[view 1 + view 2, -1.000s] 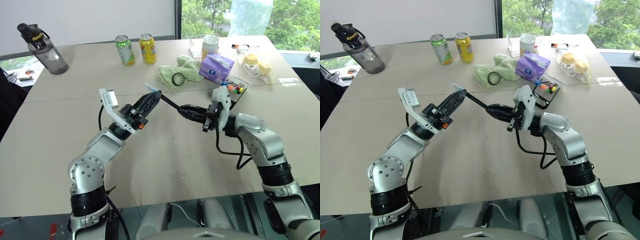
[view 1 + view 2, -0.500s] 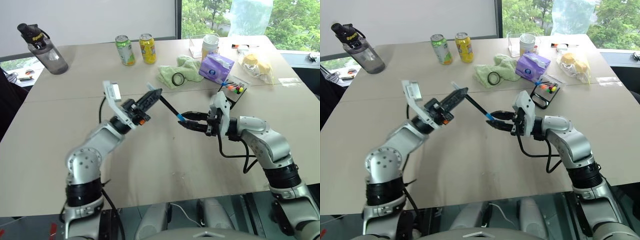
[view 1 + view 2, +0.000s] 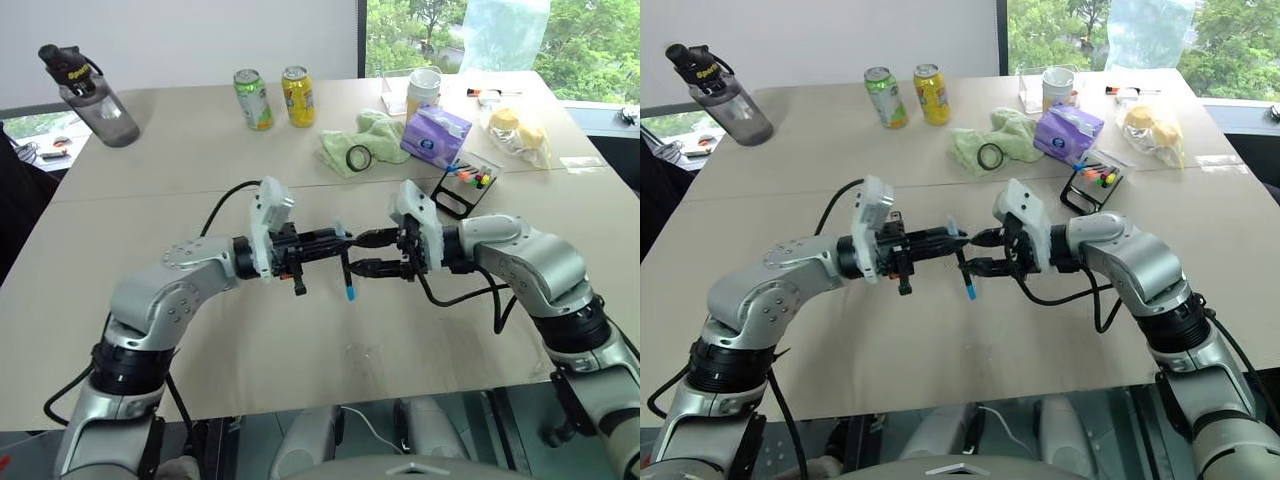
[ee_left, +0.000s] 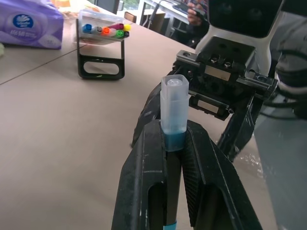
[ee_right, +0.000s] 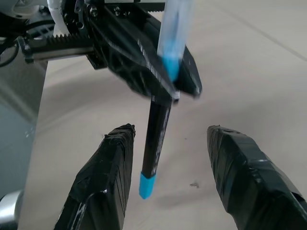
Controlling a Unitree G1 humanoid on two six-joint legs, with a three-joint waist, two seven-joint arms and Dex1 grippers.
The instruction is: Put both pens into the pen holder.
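My left gripper is holding the black pen away from the pen holder (image 3: 465,186). My right gripper is closer to the pen holder, so it should take the black pen by its lower body (image 3: 346,270).
My left gripper (image 3: 335,243) is shut on a black pen (image 3: 346,268) with blue ends, gripping it just below its clear cap (image 4: 173,103). The pen hangs nearly upright above the table's middle, blue tip (image 3: 350,295) down. My right gripper (image 3: 373,252) faces it, open, one finger on each side of the pen's barrel (image 5: 156,129) without touching it. The pen holder (image 3: 452,196), a small black frame with bright-capped markers (image 3: 470,177), stands behind my right arm. A thin dark stick with a reddish end (image 3: 481,93) lies at the far edge; I cannot tell whether it is the second pen.
A purple tissue pack (image 3: 432,135) sits just behind the holder, with a green cloth and a tape ring (image 3: 357,157) to its left. Two cans (image 3: 272,97), a water bottle (image 3: 85,85), a cup (image 3: 424,88) and a food bag (image 3: 515,130) line the far side.
The pen has passed from my right gripper to my left: the left one shut on it, the right one let go and opened. My left gripper swung rightward, turning the pen from slanted to hanging.
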